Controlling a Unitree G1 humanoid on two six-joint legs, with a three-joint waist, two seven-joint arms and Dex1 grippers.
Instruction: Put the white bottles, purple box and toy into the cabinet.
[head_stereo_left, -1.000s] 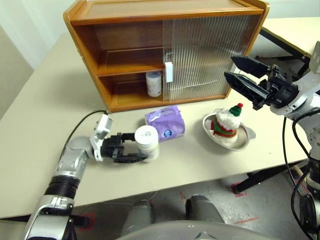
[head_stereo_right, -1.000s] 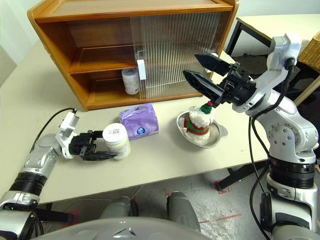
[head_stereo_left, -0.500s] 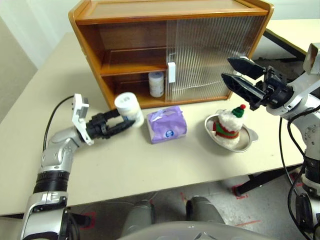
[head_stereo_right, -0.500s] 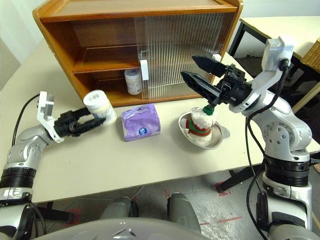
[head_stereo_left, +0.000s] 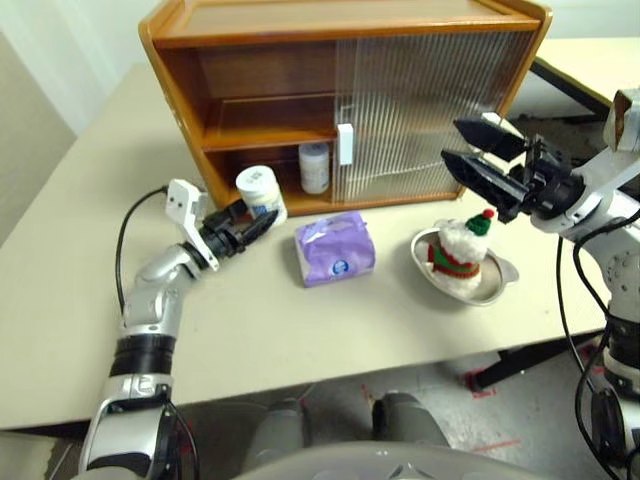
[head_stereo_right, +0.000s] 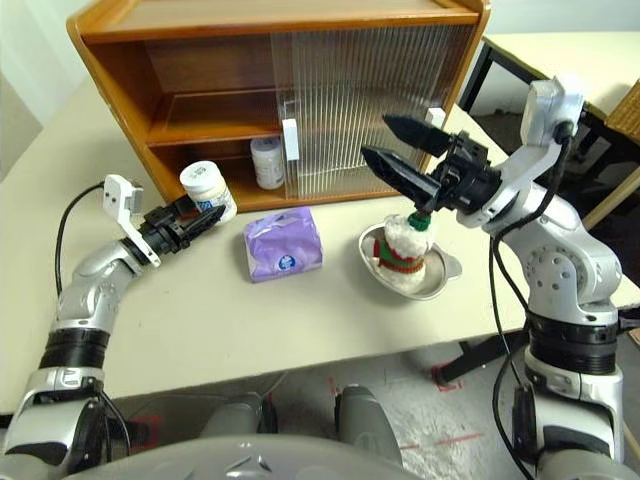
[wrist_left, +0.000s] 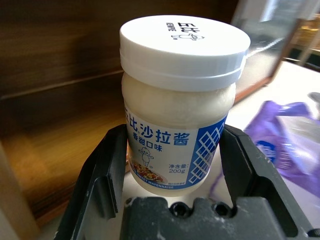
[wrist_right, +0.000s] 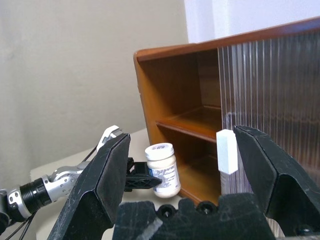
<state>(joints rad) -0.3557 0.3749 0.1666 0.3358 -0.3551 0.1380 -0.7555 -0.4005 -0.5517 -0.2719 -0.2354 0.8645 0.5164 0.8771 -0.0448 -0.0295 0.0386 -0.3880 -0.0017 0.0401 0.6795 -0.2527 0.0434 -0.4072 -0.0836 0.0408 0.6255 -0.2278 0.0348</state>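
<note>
The robot's left gripper has the held bottle upright before the open space beside the other bottle, so it should keep moving inward and release it on the cabinet's bottom board.
My left gripper is shut on a white bottle, holding it upright just in front of the open lower left compartment of the cabinet. The left wrist view shows both fingers clamped on the labelled sides of that bottle. A second white bottle stands inside on the bottom board beside the door handle. The purple box lies on the table in front of the cabinet. To its right, the toy sits in a silver dish. My right gripper hovers open above the toy.
Ribbed sliding doors cover the cabinet's right half, with a white handle at their left edge. The silver dish is near the table's front right. A black-framed table stands behind on the right.
My left arm has lifted the white bottle from the table's front and carried it up to the cabinet's open lower left compartment. The right gripper has stayed still, open.
</note>
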